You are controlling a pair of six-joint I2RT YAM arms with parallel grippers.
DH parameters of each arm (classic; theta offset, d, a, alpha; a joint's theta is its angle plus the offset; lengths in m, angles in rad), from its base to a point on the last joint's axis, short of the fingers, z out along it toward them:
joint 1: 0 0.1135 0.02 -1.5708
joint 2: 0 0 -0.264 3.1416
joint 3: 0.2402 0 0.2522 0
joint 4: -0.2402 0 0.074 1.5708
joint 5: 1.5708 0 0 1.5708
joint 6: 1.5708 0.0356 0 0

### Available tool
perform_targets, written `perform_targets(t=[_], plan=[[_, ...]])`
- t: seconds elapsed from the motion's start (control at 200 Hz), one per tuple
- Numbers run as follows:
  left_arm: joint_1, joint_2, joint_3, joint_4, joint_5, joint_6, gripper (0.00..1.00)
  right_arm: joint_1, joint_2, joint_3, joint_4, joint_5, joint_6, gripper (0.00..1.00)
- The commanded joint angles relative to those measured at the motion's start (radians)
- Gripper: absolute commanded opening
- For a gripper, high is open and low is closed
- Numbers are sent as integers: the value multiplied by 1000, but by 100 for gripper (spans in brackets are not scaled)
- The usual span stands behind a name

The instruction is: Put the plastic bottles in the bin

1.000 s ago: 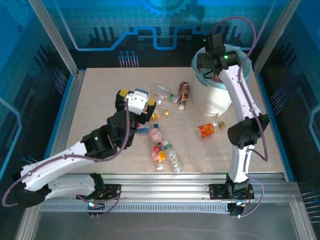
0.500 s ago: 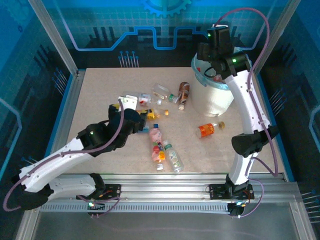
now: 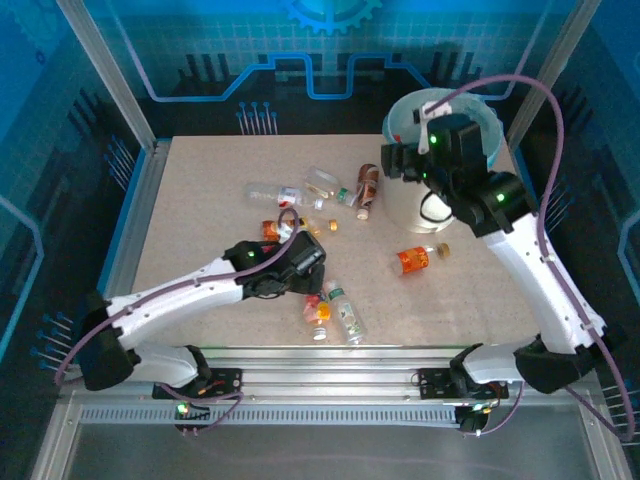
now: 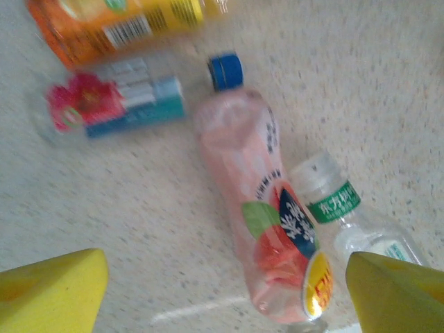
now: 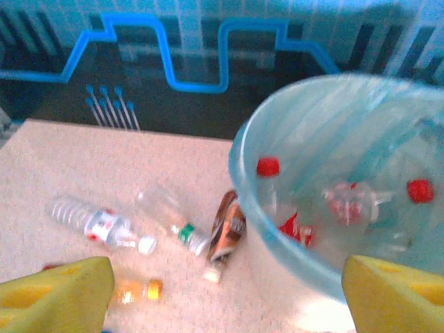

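Next, I lift the pink bottle [image 3: 316, 309] with my left gripper and pass it to my right gripper, because the bin stands by my right gripper, far from my left gripper.
The bin [image 3: 478, 113] stands at the back right, white with a blue liner [image 5: 277, 232], and holds red-capped bottles [image 5: 268, 166]. My right gripper [image 3: 392, 163] hangs open and empty beside the bin's left rim, its yellow fingertips [image 5: 55, 291] wide apart. My left gripper [image 3: 306, 272] hovers open just above a pink bottle with a blue cap [image 4: 257, 236], one fingertip [image 4: 52, 291] on each side of it, not touching. A green-labelled bottle [image 4: 343, 208] lies against the pink one. An orange bottle [image 4: 118, 24] and a flower-labelled bottle [image 4: 111, 107] lie beyond.
More bottles lie loose on the table: a clear one [image 3: 270, 192], a green-banded one [image 3: 322, 182], a brown-labelled one [image 3: 368, 187] by the bin, and an orange one [image 3: 412, 260] at right. Metal rails edge the table; blue walls enclose it.
My left gripper swung toward the near middle and came down over the pink bottle. My right gripper left the space above the bin, moving up and to its left side.
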Motion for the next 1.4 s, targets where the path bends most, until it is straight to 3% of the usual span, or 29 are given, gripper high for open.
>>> perform_targets(t=[0.0, 0.325, 0.73, 1.156, 1.396], plan=[[7, 46, -54, 73, 147, -114, 89, 18, -50, -137, 77, -59, 34, 86], [7, 135, -158, 201, 252, -181, 86, 25, -154, -343, 65, -79, 28, 86], [13, 192, -187, 246, 296, -221, 75, 24, -135, -362, 86, -91, 7, 88], [60, 58, -271, 261, 253, -230, 60, 23, -111, -348, 83, -97, 2, 88], [68, -97, -275, 240, 174, -167, 58, 23, -108, -322, 77, -118, 3, 88]])
